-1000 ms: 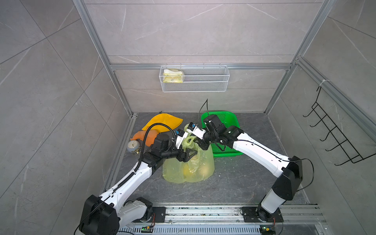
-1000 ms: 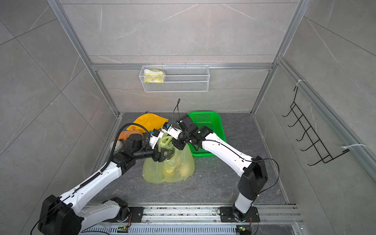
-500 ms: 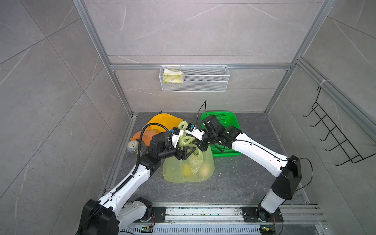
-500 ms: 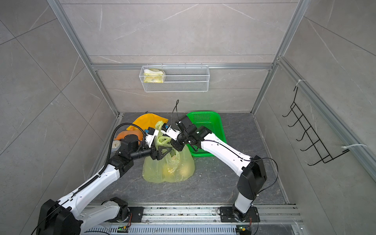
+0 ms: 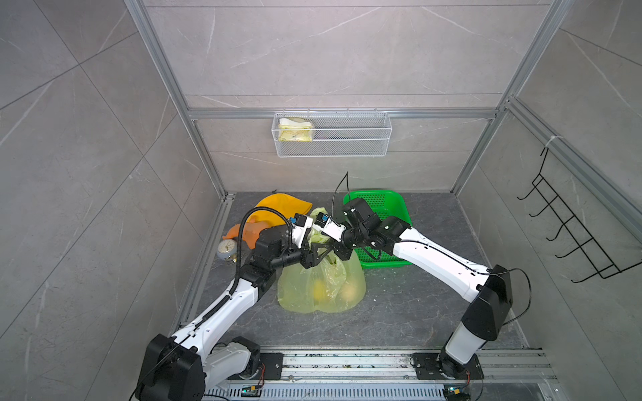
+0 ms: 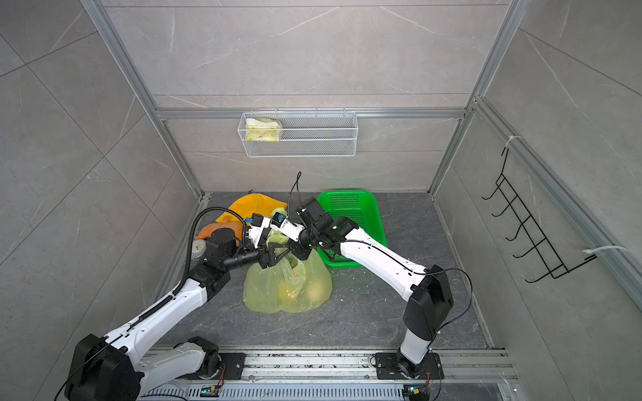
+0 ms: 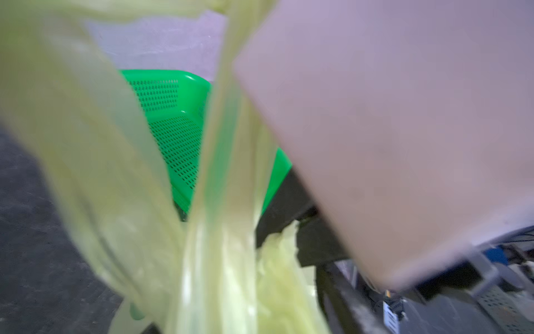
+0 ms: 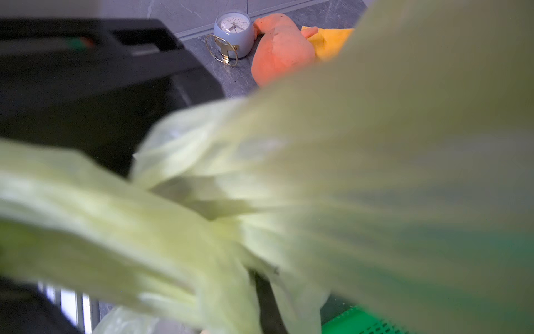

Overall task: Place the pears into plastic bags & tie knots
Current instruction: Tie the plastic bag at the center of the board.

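Next, I back my right gripper off, open it and take the strap (image 5: 317, 234) beside my left gripper, because the bag's straps bunch up where my grippers crowd together (image 5: 324, 252) above the bag.
The plastic bag (image 5: 323, 288) (image 6: 288, 288) stands on the floor, translucent yellow-green. A yellow pear (image 5: 318, 291) and a beige pear (image 5: 348, 291) show through it. Its handle straps (image 5: 321, 237) are bunched upward between the two wrists, and no finished knot shows. My left gripper (image 5: 312, 257) and right gripper (image 5: 320, 251) meet right above the bag's mouth. In the left wrist view a strap (image 7: 219, 202) runs down into the jaws and hides them. In the right wrist view stretched plastic (image 8: 202, 231) wraps round one dark finger (image 8: 265, 300), with the right gripper shut on it.
A green basket (image 5: 382, 222) sits just behind the right wrist. An orange plush toy (image 5: 250, 232), a yellow cloth (image 5: 281, 205) and a small clock (image 5: 226, 247) lie at the back left. On the walls hang a wire shelf (image 5: 331, 139) and a hook rack (image 5: 569, 236).
The left gripper has shifted slightly at the bag's top and its jaws have narrowed round the straps. The raised handle loop is still between the wrists. The right arm has barely moved.
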{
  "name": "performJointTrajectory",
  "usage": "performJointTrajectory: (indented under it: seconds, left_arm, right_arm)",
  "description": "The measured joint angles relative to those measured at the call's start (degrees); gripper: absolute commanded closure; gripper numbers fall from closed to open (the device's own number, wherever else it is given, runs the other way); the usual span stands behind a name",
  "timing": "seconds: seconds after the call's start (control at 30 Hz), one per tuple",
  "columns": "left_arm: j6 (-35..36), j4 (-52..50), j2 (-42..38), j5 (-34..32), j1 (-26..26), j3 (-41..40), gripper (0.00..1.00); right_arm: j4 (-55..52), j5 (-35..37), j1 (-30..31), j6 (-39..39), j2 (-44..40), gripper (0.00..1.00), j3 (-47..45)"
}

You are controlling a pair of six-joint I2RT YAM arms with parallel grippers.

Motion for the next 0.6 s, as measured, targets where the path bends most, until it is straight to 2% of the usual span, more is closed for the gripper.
performJointTrajectory:
  seconds: [0.07, 0.1, 0.13, 0.17, 0.23, 0.47, 0.6]
  left_arm:
    - [-0.79, 0.66, 0.04, -0.11, 0.09, -0.44, 0.88]
    - [-1.18, 1.03, 0.17, -0.13, 0.28, -0.52, 0.96]
    - [-1.57, 1.44, 0.26, -0.33, 0.42, -0.59, 1.0]
    - [-1.6, 2.05, 0.37, -0.68, 0.52, -0.59, 1.0]
    - [-2.05, 3.41, 0.37, -1.2, 0.63, -0.61, 1.0]
    - [-2.01, 5.11, 0.09, -1.05, 0.52, -1.46, 1.0]
    - [-2.03, 5.95, 0.04, 0.42, 0.52, -2.64, 1.0]
  right_arm:
    - [-0.13, 0.37, -0.59, 0.17, 0.0, 1.0, 0.09]
    - [-0.07, 0.59, -0.7, 0.17, 0.0, 0.94, 0.09]
    - [-0.17, 0.5, -0.74, 0.17, 0.0, 0.81, 0.07]
    - [-0.37, 1.22, -0.66, 0.0, -0.02, 0.69, 0.07]
    - [-0.22, 0.76, -0.52, 0.02, -0.37, 0.55, -0.42]
    - [-0.74, -4.52, -3.54, 4.52, -8.37, 0.33, -2.45]
    - [-1.01, -8.02, -5.31, 9.05, -8.02, 0.29, 5.68]
